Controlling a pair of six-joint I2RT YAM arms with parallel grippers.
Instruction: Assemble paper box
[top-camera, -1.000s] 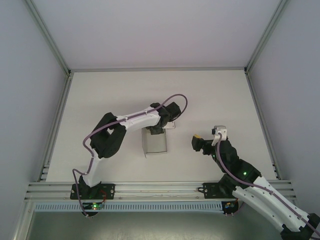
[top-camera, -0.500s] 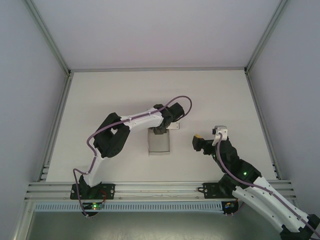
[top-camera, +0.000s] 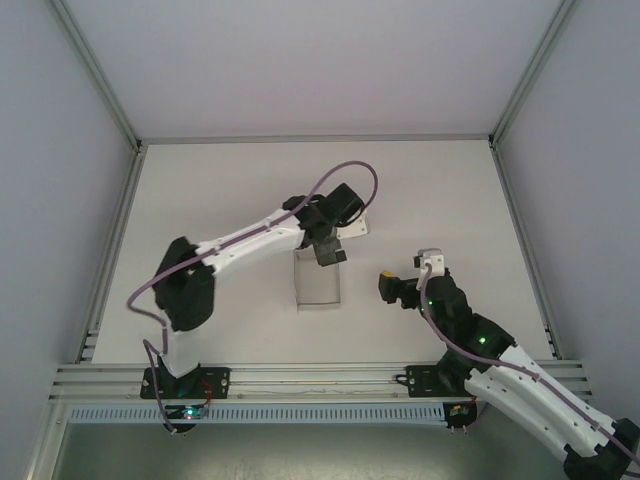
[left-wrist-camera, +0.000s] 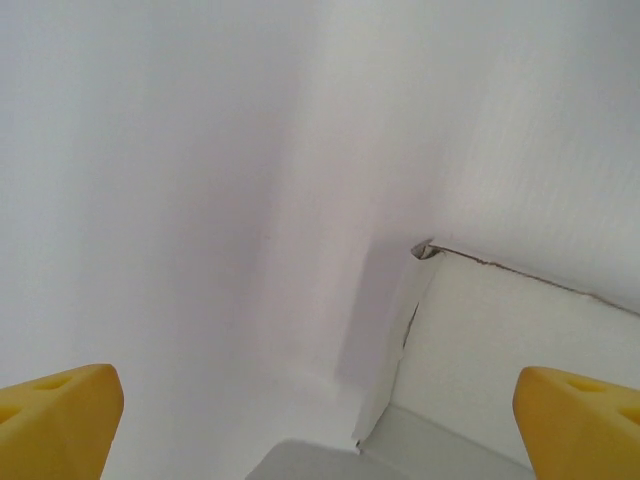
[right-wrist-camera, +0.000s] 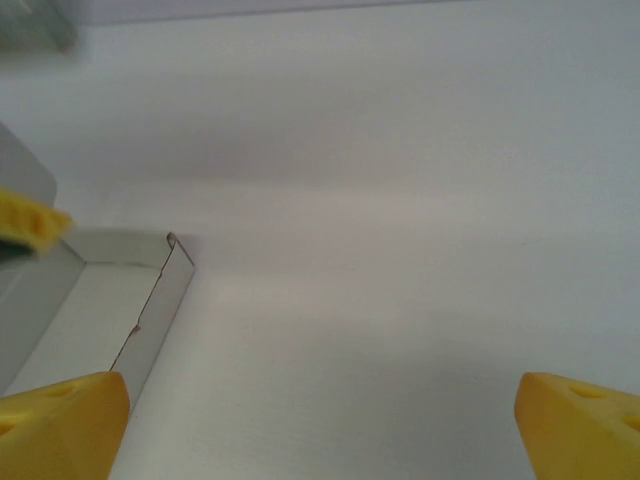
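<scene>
My left gripper is reaching across the box over its far corner. I should pull that gripper back and pinch the side with my right gripper.
The paper box is a white card tray lying open-topped in the middle of the table, with low walls standing up. My left gripper hovers over its far edge, open, with nothing between its yellow fingertips. In the left wrist view a box corner with a folded wall lies below the left gripper. My right gripper is open to the right of the box and apart from it. From the right gripper the box lies at the left.
The white table is bounded by grey walls and metal rails on the left, right and far sides. A slotted rail runs along the near edge by the arm bases. One yellow finger of the left gripper shows above the box.
My left gripper has opened and let go of the box's far edge, then lifted slightly away. The box turned square and lies still. My right gripper has shifted slightly left.
</scene>
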